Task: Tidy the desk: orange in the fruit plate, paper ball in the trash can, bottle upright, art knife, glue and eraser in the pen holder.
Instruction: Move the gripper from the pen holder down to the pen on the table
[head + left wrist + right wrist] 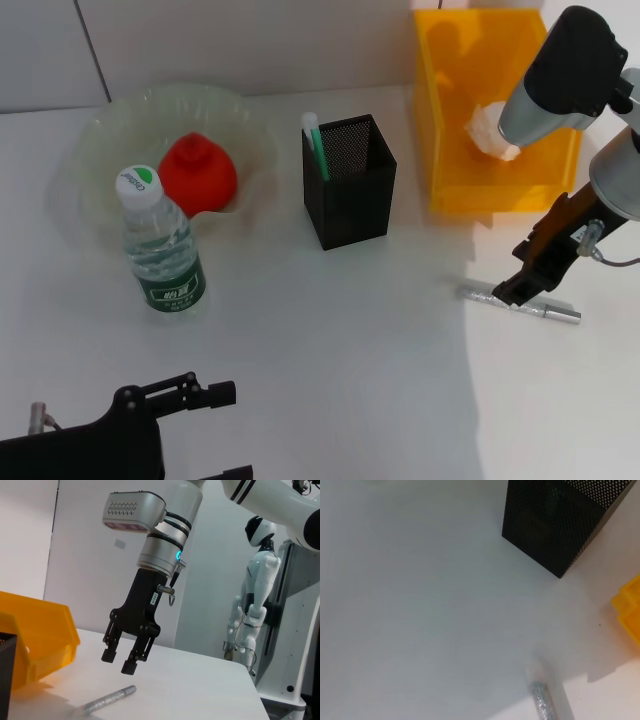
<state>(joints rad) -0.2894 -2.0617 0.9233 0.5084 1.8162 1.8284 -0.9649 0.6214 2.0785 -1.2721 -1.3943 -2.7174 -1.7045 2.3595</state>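
I have my right gripper's open fingers set across the art knife's body point(532, 307), so I keep lowering them toward the knife's end nearer the pen holder point(475, 293) and close them there.
The silver glittery art knife point(520, 302) point(107, 700) point(542, 700) lies flat on the white table. My right gripper point(515, 290) point(119, 661) hangs open just above its near end, holding nothing. The black mesh pen holder point(350, 180) point(560, 520) has a green and white glue stick point(315, 145) in it. In the translucent fruit plate point(90, 150) sits the orange point(198, 172). The bottle point(160, 240) stands upright in front of the plate. The paper ball point(492, 130) lies in the yellow trash can point(440, 150). The eraser is out of view. My left gripper point(228, 432) rests open at the near left edge.
The yellow trash can point(35, 640) stands just behind the art knife, and the pen holder point(5, 675) is to its left. White table surface lies between the pen holder and the knife. A white humanoid robot point(255, 595) stands beyond the table.
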